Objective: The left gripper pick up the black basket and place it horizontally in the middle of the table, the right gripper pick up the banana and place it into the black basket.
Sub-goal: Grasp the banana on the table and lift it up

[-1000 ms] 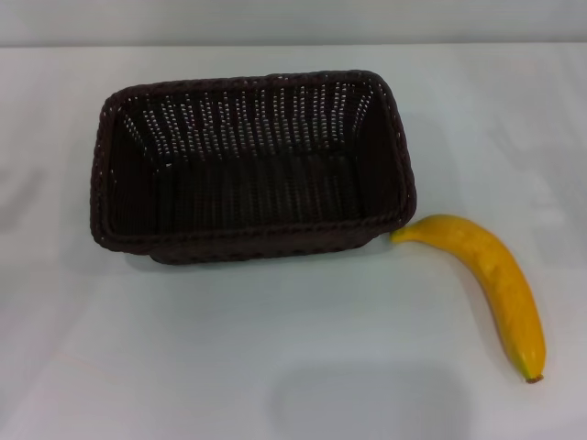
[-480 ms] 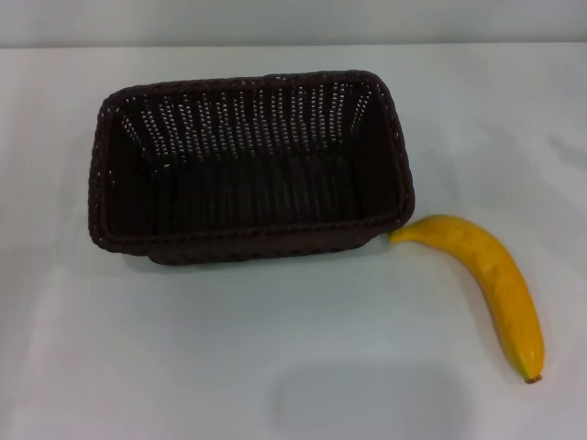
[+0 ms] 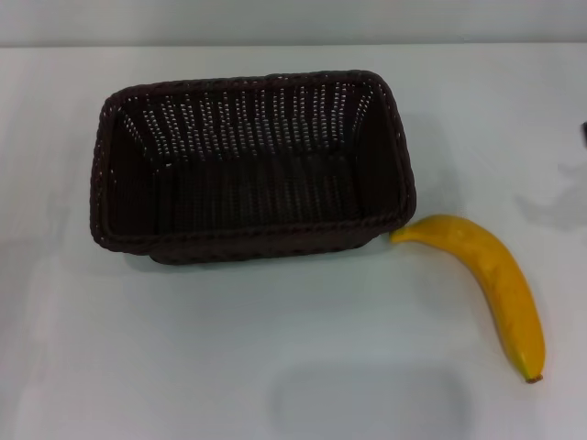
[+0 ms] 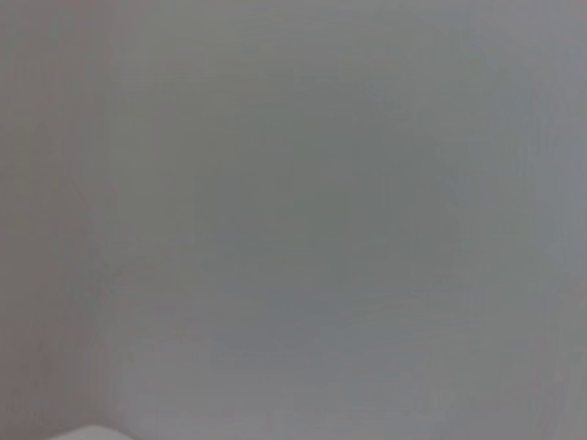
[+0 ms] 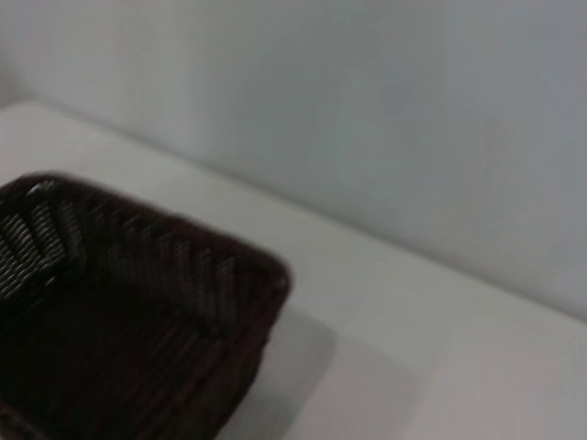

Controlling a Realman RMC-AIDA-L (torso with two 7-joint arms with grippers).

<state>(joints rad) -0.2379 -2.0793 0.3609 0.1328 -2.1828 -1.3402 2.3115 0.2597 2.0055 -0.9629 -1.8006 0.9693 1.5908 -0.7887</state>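
The banana's middle (image 3: 494, 266) is clear of the black basket's rim (image 3: 404, 203). My right gripper should next go toward the banana's middle until its fingers are on both sides of it and close.
The black basket (image 3: 252, 165) stands upright and empty on the white table (image 3: 275, 348), its long side across the head view. It also shows in the right wrist view (image 5: 119, 302). The yellow banana (image 3: 495, 284) lies on the table to the basket's right, its near tip just short of the basket's front right corner and its brown tip toward the front. A small dark sliver of the right gripper (image 3: 584, 134) shows at the right edge of the head view, well apart from the banana. The left gripper is out of view; its wrist view shows only a plain grey surface.
A grey wall (image 3: 293, 20) runs behind the table's far edge. A faint shadow (image 3: 550, 206) falls on the table right of the banana. Bare tabletop lies in front of the basket and to its left.
A dark sliver of the right gripper has come in at the right edge, with its shadow on the table. The basket and banana have not moved.
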